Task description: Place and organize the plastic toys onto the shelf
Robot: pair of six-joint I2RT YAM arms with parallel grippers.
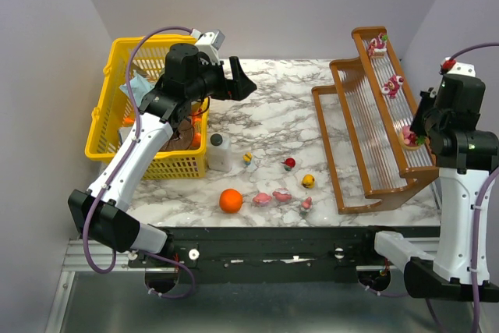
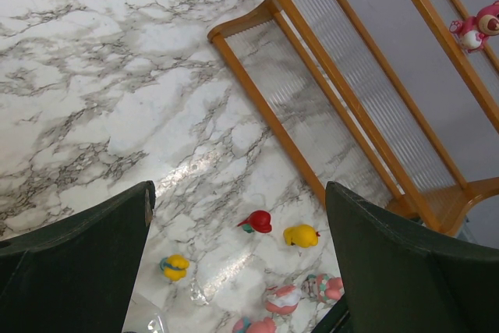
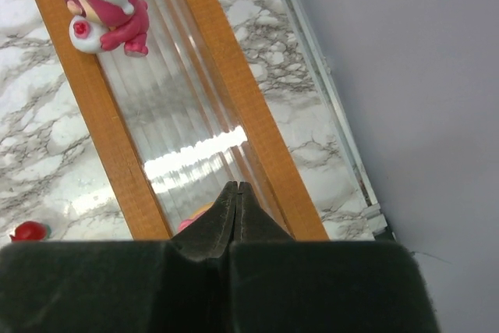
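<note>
The yellow basket and white bottle (image 1: pixel 219 154) crowd the space next to the loose toys, so next my left gripper pushes the basket (image 1: pixel 168 167) outward first and then moves the bottle outward.
The wooden shelf (image 1: pixel 366 126) stands at the right. Its top tier carries three pink plastic toys (image 1: pixel 378 43) (image 1: pixel 392 83) (image 1: pixel 411 138). My right gripper (image 1: pixel 419 124) hovers over the nearest of them, shut with nothing between its fingers (image 3: pixel 235 190). That pink toy (image 3: pixel 193 217) peeks out just left of the tips, and another (image 3: pixel 105 1) lies further along the tier. Several loose toys lie on the table: yellow-blue (image 2: pixel 175 266), red (image 2: pixel 257 221), yellow (image 2: pixel 301 235) and pink ones (image 2: pixel 282 299). My left gripper (image 1: pixel 242 83) hangs open high above the table, left of centre.
A yellow basket (image 1: pixel 117 126) stands at the left, under the left arm. A white bottle (image 1: pixel 220 152) stands beside it. An orange ball (image 1: pixel 230 200) lies near the front edge, left of the pink toys. The walls close in on both sides.
</note>
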